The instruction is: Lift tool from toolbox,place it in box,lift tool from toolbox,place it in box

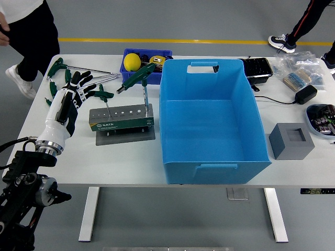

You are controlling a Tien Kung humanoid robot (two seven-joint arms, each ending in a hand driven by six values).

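Observation:
My gripper will bring more hidden stem into view when it lifts the T-handle tool [139,77] near the blue box, because the tool's stem goes down into the tool holder [146,107].
A grey-green tool holder [121,118] stands on a metal base left of the big blue box [209,120]. Two green T-handle tools stick upright in it: one at its left end [104,97], one at its right end [140,77]. More green-handled tools [58,67] lie loose on the table behind the holder. My left hand [73,91] hovers just left of the holder, fingers spread and holding nothing, its fingertips close to the left tool's handle. The blue box shows a bare floor inside.
A small blue bin [148,54] with a yellow ball [132,61] sits behind the holder. A grey block [291,140], a black tray [256,68], a power adapter [305,94] and bagged parts lie at the right. People's legs [31,36] stand beyond the far edge.

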